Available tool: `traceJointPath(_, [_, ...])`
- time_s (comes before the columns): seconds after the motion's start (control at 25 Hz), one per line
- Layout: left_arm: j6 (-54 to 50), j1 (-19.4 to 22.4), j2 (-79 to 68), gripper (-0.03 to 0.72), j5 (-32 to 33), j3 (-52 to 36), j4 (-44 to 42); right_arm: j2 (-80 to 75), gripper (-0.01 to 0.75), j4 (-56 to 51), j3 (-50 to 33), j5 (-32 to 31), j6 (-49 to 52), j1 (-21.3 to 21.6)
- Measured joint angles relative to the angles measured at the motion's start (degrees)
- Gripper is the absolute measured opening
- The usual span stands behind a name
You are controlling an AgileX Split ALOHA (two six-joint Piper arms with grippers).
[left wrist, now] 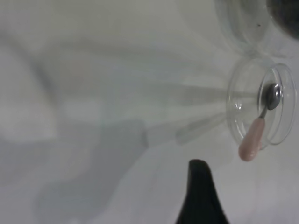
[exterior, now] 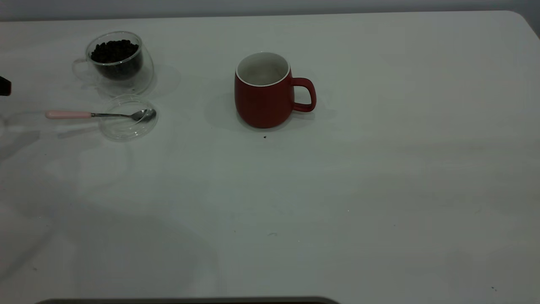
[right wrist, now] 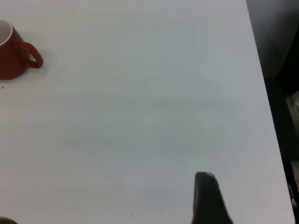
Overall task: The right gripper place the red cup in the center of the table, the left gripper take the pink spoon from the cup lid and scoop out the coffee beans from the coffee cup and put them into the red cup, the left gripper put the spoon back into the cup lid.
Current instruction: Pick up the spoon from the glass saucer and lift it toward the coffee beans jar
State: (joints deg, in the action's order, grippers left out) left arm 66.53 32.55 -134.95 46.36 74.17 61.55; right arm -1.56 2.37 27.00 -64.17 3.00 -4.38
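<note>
The coffee cup (exterior: 119, 63) will stay almost as full when I scoop, because the pink spoon's bowl (exterior: 144, 115) is small next to the pile of coffee beans.
The red cup (exterior: 263, 99) stands upright near the middle of the table (exterior: 337, 190), handle to the right, and looks empty inside. It also shows in the right wrist view (right wrist: 11, 53). The coffee cup (exterior: 120, 63) with coffee beans (exterior: 114, 50) stands at the far left. In front of it lies the cup lid (exterior: 126, 124) with the pink spoon (exterior: 69, 114) across it, bowl on the lid. My left gripper (left wrist: 233, 186) is open and empty, a short way from the spoon's handle (left wrist: 252, 140). My right gripper (right wrist: 233, 191) is open and empty, far to the right of the red cup.
A dark part of the left arm (exterior: 4, 86) shows at the exterior view's left edge. The table's right edge (right wrist: 266, 93) runs close to my right gripper. A few dark specks lie on the tabletop.
</note>
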Motion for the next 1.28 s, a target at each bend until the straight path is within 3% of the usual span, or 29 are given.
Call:
traceJointPath(0.96, [4.61, -9.01, -6.93, 0.580, -2.23, 0.61, 4.87, 0.00, 0.487, 0.00, 0.00, 0.00, 0.00, 0.00])
traceJointPath(1.28, [7.14, -9.16, -6.97, 0.516, -2.27, 0.67, 12.54, 0.00, 0.487, 0.00, 0.00, 0.00, 0.00, 0.00])
